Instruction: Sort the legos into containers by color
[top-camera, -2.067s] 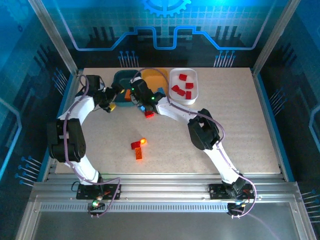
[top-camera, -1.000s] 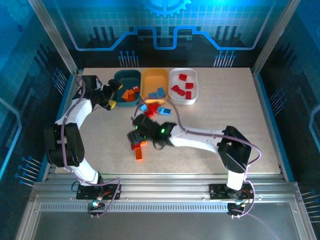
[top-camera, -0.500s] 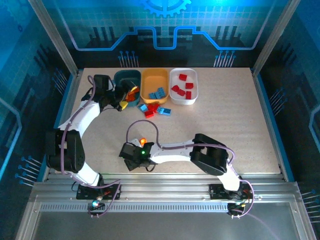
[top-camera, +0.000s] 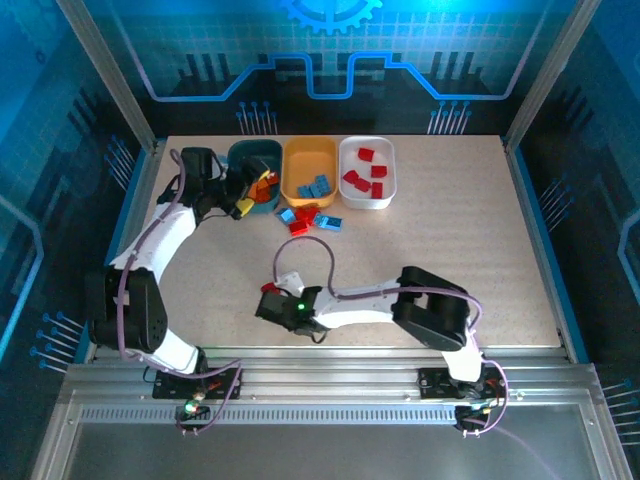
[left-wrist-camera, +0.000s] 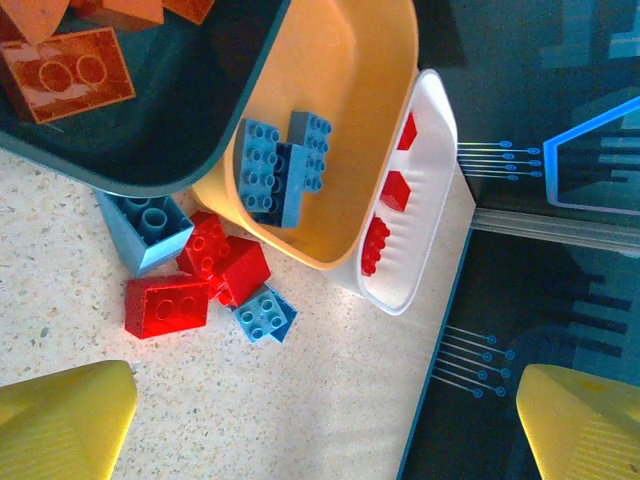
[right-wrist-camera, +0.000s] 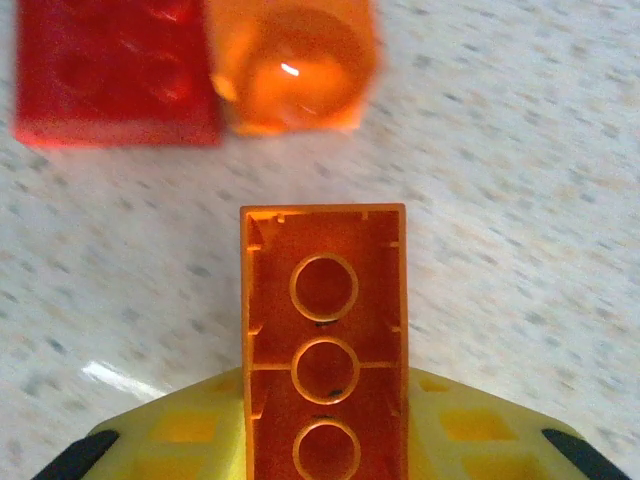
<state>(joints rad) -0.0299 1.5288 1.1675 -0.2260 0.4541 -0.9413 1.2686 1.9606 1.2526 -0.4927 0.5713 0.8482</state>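
Observation:
My left gripper is at the dark teal container's front edge (top-camera: 264, 209). It should move back to the container's outer side (top-camera: 228, 162) before my right gripper brings the orange lego.
My right gripper (right-wrist-camera: 325, 425) is shut on a long orange lego (right-wrist-camera: 325, 330), whose hollow underside faces the camera; it sits low at the near centre (top-camera: 283, 306). Just beyond it lie a red lego (right-wrist-camera: 110, 80) and a small orange lego (right-wrist-camera: 295, 65). My left gripper (top-camera: 240, 197) hangs open by the dark teal tub (top-camera: 255, 146), which holds orange legos (left-wrist-camera: 75, 70). The yellow container (top-camera: 310, 158) has blue legos (left-wrist-camera: 280, 165), and the white container (top-camera: 386, 160) holds red ones (left-wrist-camera: 395, 190). A loose heap of red and blue legos (top-camera: 310, 217) lies in front of the tubs.
The three tubs stand side by side at the back of the speckled table (top-camera: 480, 250). The right arm's links (top-camera: 430, 310) stretch low across the near centre. Metal frame posts and a raised rail edge the table.
The right arm swung from the teal tub to the near centre, and its jaws narrowed onto the long orange lego. The left gripper stayed open by the teal tub.

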